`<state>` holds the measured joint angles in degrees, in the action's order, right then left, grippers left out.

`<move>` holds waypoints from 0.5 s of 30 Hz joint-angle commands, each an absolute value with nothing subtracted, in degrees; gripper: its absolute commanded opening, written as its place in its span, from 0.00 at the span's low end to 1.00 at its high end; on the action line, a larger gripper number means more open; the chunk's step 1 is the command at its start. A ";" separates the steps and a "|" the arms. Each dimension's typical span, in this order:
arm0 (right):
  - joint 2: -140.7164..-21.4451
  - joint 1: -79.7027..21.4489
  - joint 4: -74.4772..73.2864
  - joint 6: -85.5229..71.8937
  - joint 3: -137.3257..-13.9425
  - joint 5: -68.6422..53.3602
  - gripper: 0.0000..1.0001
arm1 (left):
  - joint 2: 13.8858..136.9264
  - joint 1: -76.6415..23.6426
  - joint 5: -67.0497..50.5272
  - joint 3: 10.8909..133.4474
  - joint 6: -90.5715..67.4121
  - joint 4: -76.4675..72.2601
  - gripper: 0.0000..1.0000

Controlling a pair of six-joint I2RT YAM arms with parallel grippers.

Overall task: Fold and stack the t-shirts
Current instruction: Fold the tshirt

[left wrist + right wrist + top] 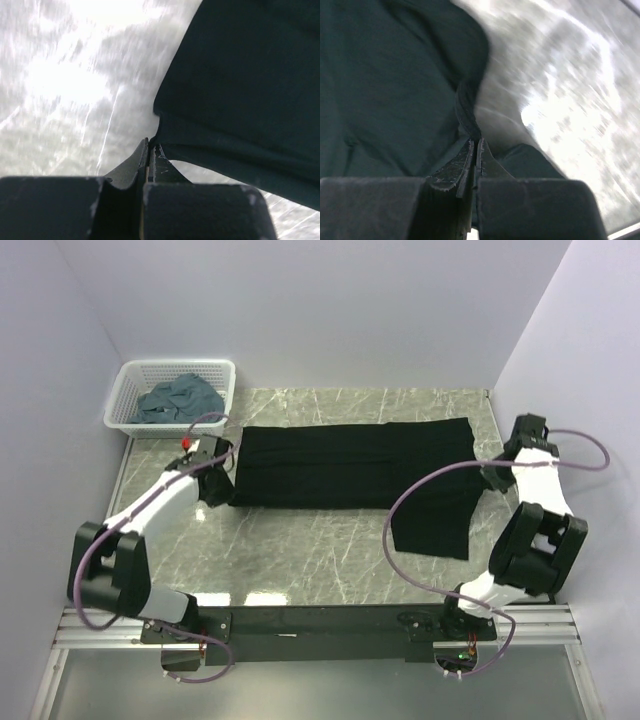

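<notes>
The black t-shirt's near edge (310,506) parallels its far edge, so my left gripper should continue laying the t-shirt's held end onto the band (248,476) until it is flat.
A large black t-shirt (350,465) lies folded into a long band across the marble table, with a flap hanging toward the near right. At its left end my left gripper (228,476) is shut, and the left wrist view shows the closed tips (152,145) pinching the cloth's edge (240,85). My right gripper (486,473) sits at the shirt's right end. Its tips (476,142) are closed on a bunched ridge of the black cloth (385,85). A blue-grey t-shirt (180,400) lies crumpled in the basket.
A white lattice basket (178,366) stands at the back left corner, against the wall. Grey walls close in the table on the left, back and right. Bare marble (300,550) shows between the shirt and the arm bases.
</notes>
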<state>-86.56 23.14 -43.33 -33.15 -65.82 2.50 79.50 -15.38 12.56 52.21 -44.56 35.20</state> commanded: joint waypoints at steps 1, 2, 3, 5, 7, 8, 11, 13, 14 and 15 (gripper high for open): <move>-91.66 21.27 -43.59 -31.91 -72.85 4.66 0.00 | 84.27 -12.66 11.60 59.12 -40.79 35.16 0.01; -92.63 21.01 -43.68 -31.73 -74.08 4.83 0.00 | 85.42 -12.22 11.51 60.46 -40.61 34.98 0.01; -93.77 20.66 -44.03 -31.47 -76.79 5.09 0.00 | 86.56 -11.52 11.43 61.60 -40.34 34.81 0.01; -97.20 19.96 -44.56 -31.12 -80.57 5.54 0.00 | 89.90 -10.73 11.69 65.03 -39.73 34.72 0.01; -99.92 19.34 -44.47 -31.11 -82.35 5.89 0.00 | 93.41 -10.46 11.95 68.44 -39.11 34.81 0.01; -100.63 18.90 -43.95 -31.20 -82.79 6.24 0.00 | 94.30 -10.46 12.13 69.34 -39.02 34.63 0.01; -103.18 18.54 -43.33 -31.64 -83.93 6.50 0.00 | 97.81 -10.46 12.39 72.06 -38.50 33.93 0.01; -104.76 18.54 -42.63 -31.64 -84.02 6.85 0.00 | 100.01 -10.46 12.65 73.38 -37.89 33.58 0.01; -105.29 18.54 -42.54 -31.64 -84.28 7.64 0.00 | 100.63 -10.46 12.83 73.65 -37.62 33.31 0.01; -106.25 18.54 -42.37 -31.64 -84.37 7.91 0.00 | 101.16 -10.46 12.92 73.91 -37.27 33.22 0.01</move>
<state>-104.90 18.41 -43.75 -31.90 -81.56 4.36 99.96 -10.94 10.83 71.29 -39.62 33.95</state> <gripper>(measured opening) 0.032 0.025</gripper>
